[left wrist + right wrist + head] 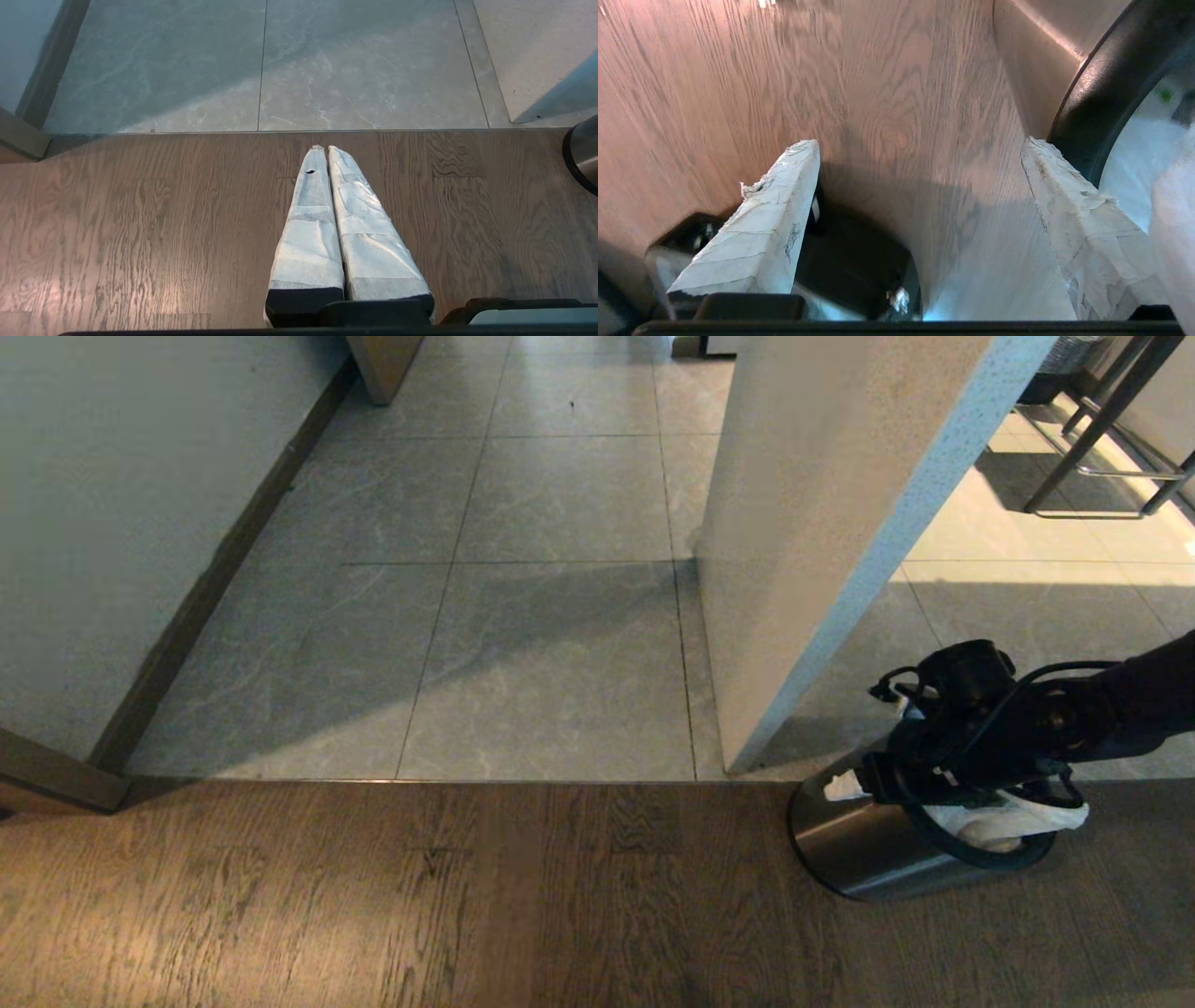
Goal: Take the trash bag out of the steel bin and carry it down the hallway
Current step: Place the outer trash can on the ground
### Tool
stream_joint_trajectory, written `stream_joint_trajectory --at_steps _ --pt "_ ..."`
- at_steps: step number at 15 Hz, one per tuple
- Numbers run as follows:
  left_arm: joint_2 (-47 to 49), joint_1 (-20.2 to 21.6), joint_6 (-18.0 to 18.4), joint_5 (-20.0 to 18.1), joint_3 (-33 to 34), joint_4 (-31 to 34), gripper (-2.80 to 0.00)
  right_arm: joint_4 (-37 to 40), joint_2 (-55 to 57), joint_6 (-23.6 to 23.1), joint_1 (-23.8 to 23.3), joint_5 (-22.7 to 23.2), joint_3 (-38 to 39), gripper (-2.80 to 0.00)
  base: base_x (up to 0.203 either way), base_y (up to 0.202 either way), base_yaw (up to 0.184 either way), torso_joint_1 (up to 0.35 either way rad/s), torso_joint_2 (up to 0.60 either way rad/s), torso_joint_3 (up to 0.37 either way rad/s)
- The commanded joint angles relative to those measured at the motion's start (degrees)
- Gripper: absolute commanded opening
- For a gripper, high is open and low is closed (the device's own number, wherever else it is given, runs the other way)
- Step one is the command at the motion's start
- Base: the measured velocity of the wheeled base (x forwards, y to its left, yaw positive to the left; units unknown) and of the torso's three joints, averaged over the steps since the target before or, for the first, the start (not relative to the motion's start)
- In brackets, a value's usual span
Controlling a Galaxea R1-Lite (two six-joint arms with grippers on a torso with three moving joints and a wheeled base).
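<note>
The black rim (1083, 126) is against one finger of my right gripper, short of the trash bag, so I should lift clear and move that finger over inside the bin (1142, 162).
The steel bin (864, 845) stands on the wood floor at the lower right, by the foot of a speckled wall end. The white trash bag (1022, 817) sits inside it and folds over the black rim. My right gripper (920, 782) hangs over the bin's near-left edge. In the right wrist view the right gripper (917, 144) is open with only floor between its taped fingers. One finger (1069, 205) lies against the black rim (1101, 93), with the bag (1139, 163) just beyond. My left gripper (322, 149) is shut and parked over the wood floor. The hallway is in view.
A speckled wall end (822, 523) rises just behind the bin. Matte grey tiles (523, 644) with brown skirting (205, 588) begin past the wood floor's edge. Metal stool legs (1102, 439) stand on bright tiles at the far right. The bin's edge (584, 149) shows in the left wrist view.
</note>
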Motion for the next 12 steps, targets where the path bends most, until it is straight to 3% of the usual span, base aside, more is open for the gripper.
stream_joint_trajectory --at_steps 1,5,12 --pt "-0.1 0.0 0.0 0.0 0.1 0.0 -2.8 2.3 -1.9 0.0 0.0 0.3 0.1 0.0 0.0 0.0 0.0 0.0 0.0 0.0" --pt "-0.1 0.0 0.0 0.0 0.1 0.0 -2.8 7.6 -3.5 -0.5 0.2 3.1 -0.2 0.0 0.0 0.0 0.0 0.0 0.0 0.0" --pt "-0.1 0.0 0.0 0.0 0.1 0.0 -2.8 2.5 -0.2 -0.5 -0.7 2.4 -1.9 0.0 0.0 0.0 0.0 0.0 0.0 0.0"
